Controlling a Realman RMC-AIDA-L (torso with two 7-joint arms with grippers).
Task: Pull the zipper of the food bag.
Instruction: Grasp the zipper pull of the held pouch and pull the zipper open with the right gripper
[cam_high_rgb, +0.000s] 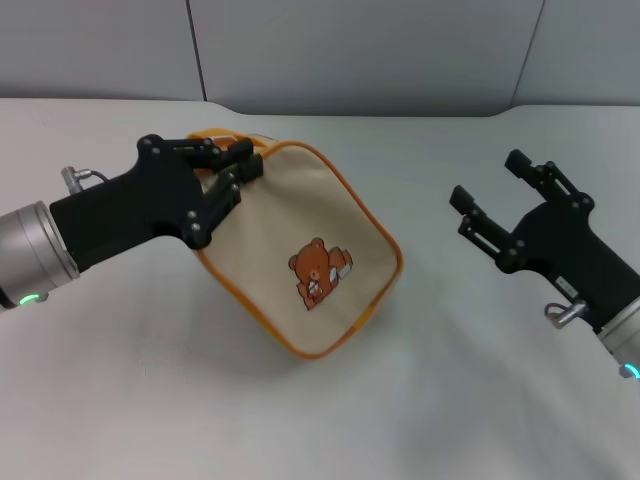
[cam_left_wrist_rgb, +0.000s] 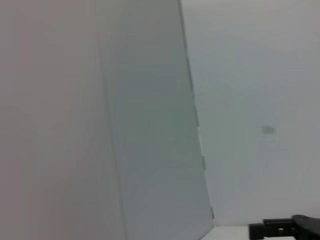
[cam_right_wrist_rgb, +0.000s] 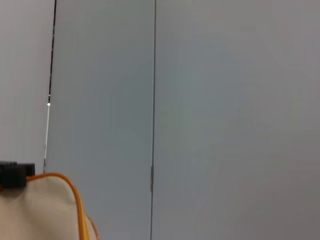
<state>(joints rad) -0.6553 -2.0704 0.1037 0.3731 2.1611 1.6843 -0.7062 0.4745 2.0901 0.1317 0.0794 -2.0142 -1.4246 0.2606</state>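
My left gripper is holding the food bag's top edge (cam_high_rgb: 270, 149). My open right gripper should go on moving toward the bag's free side edge (cam_high_rgb: 356, 197) and close there.
The food bag (cam_high_rgb: 300, 250), beige canvas with orange piping and a brown bear picture, hangs tilted from my left gripper above the white table (cam_high_rgb: 150, 400) in the head view. My left gripper (cam_high_rgb: 245, 162) is at the bag's top left edge beside the orange strap (cam_high_rgb: 215, 133), its fingers closed together on that edge. The zipper is hidden behind the fingers and the bag's top. My right gripper (cam_high_rgb: 490, 180) hovers to the right of the bag, apart from it, open and empty. The right wrist view shows a corner of the bag (cam_right_wrist_rgb: 42, 210).
Grey wall panels (cam_high_rgb: 350, 50) stand behind the table's far edge. The left wrist view shows mostly wall, with a dark piece of the other gripper (cam_left_wrist_rgb: 287, 227) low in the frame.
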